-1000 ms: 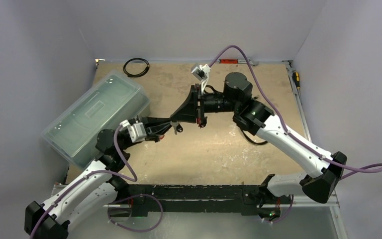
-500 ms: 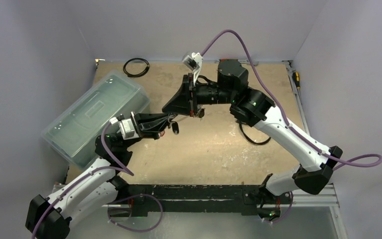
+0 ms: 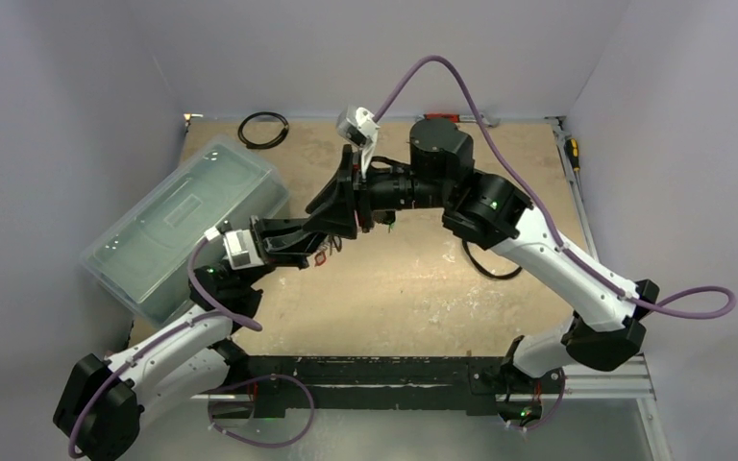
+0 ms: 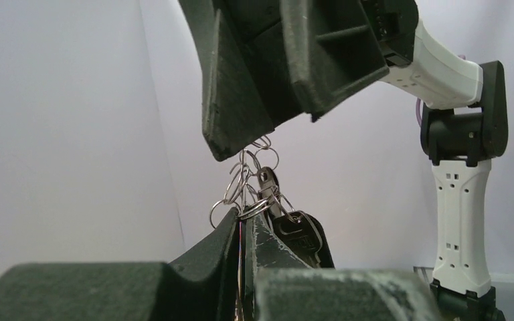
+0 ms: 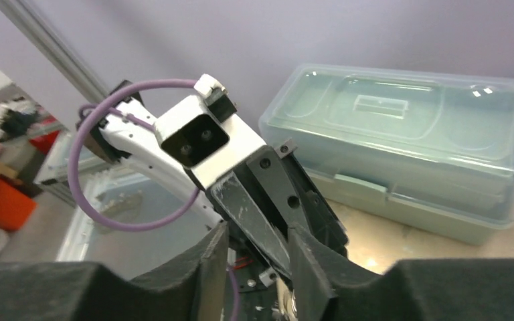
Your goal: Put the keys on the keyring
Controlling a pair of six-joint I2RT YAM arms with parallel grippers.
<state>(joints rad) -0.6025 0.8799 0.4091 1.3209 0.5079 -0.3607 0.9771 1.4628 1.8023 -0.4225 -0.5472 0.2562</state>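
Next, I move my right gripper back, because it hangs above the silver split rings, then turn its fingers and take a ring at my left gripper's tips.
My left gripper is shut, and a thin edge of the keyring runs between its pads. A cluster of small silver split rings and a black-headed key stick out past its tips. In the top view the left gripper is held above the table's middle, with red bits of the keys under it. My right gripper meets it tip to tip. The right gripper is open, its jaws standing above the left gripper's fingertips. From the left wrist view the right gripper hangs just above the rings.
A clear plastic lidded box lies at the table's left, also visible as the box behind the left arm. A black coiled cable ring lies at the back left. A loose black cable lies under the right arm.
The right arm swung left and closed in on the left gripper, and its jaws opened. The left gripper drew back left a little, still holding the ring and keys.
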